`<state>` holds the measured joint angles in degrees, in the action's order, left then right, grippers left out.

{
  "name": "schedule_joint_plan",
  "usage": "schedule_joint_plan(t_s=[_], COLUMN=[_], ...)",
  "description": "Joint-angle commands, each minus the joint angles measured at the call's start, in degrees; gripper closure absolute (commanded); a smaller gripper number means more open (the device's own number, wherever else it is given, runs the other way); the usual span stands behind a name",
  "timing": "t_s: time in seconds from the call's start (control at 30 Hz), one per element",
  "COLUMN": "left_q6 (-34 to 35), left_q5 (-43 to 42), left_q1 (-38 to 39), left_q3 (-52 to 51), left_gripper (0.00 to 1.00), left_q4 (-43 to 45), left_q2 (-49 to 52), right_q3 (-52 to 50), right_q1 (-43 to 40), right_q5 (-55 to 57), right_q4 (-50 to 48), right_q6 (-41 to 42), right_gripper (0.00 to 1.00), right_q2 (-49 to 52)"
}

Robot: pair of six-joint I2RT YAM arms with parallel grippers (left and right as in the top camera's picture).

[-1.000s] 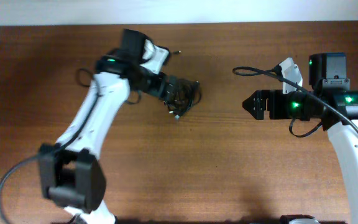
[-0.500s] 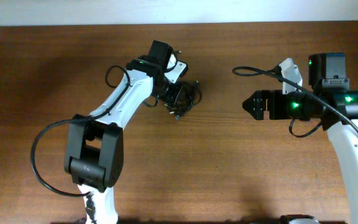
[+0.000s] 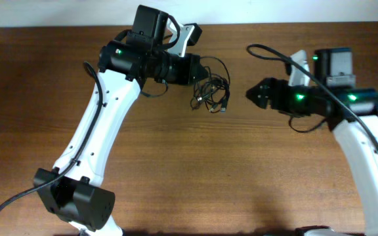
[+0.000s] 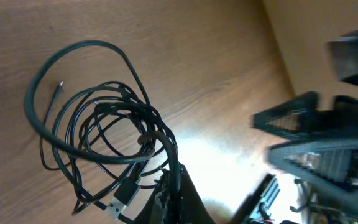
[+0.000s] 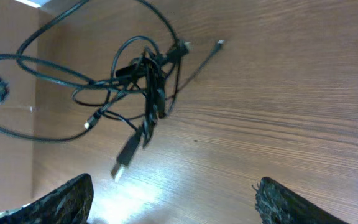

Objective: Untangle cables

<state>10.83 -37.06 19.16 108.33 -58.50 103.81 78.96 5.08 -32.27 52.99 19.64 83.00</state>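
The cables point(image 3: 210, 86) hang bunched from the robot's left gripper alone, so next the right gripper will grab the knot's free side point(image 3: 224, 100) and then pull away to stretch it.
The cables point(image 3: 212, 90) are a loose knot of thin black cords with small plug ends. They hang from my left gripper point(image 3: 199, 69) above the wooden table, just right of centre. In the left wrist view that gripper point(image 4: 176, 194) is shut on a strand, and the loops point(image 4: 101, 140) spread out beyond it with a USB plug point(image 4: 118, 202) dangling. My right gripper point(image 3: 251, 94) points at the knot from the right, a short gap away. Its fingers point(image 5: 64, 200) stand wide open and empty, with the cables point(image 5: 143, 79) ahead of them.
The brown wooden table point(image 3: 195, 170) carries nothing else. A white wall edge point(image 3: 77, 12) runs along the far side. A thick black arm cable point(image 3: 268, 51) loops above the right arm. The right arm point(image 4: 328, 146) fills the right of the left wrist view.
My left gripper has shut on the cables and carried them up and to the right. The right gripper has moved a little left toward the knot and narrowed slightly.
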Motion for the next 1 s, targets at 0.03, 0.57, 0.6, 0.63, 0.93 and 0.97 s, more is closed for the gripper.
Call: schedule_joint_plan(t_s=[0.03,0.57,0.6,0.63,0.93,0.97], left_q6=[3.32,15.47,15.47,15.43,13.49,12.0], left_q5=[-4.22,-14.64,-14.53,-13.92,7.34,11.63], left_q1=[-0.5,-0.96,-0.96,-0.96,-0.96,-0.96], left_q3=[0.74,0.74,0.74,0.74,0.74,0.74], left_gripper=[1.0,1.0,1.0,1.0,1.0,1.0], left_q4=[1.36,11.78,11.82,11.8,9.51,7.48], left_q2=[-1.53,-1.53,-1.53,-1.53,-1.51,-1.51], right_q3=[0.81,0.83,0.83,0.83,0.87,0.87], right_q1=[5.51,7.96,7.93,7.93,0.39,0.39], right_q5=[-0.24,7.48,7.48,7.48,7.5,7.48], right_q4=[-3.8,-11.72,-11.67,-11.67,-0.55,0.42], right_q6=[4.87,4.85,4.85,4.85,1.62,1.6], right_gripper=[0.19,0.92,0.96,0.96,0.96,0.96], right_q2=[7.1,13.9,13.9,13.86,-1.79,-4.2])
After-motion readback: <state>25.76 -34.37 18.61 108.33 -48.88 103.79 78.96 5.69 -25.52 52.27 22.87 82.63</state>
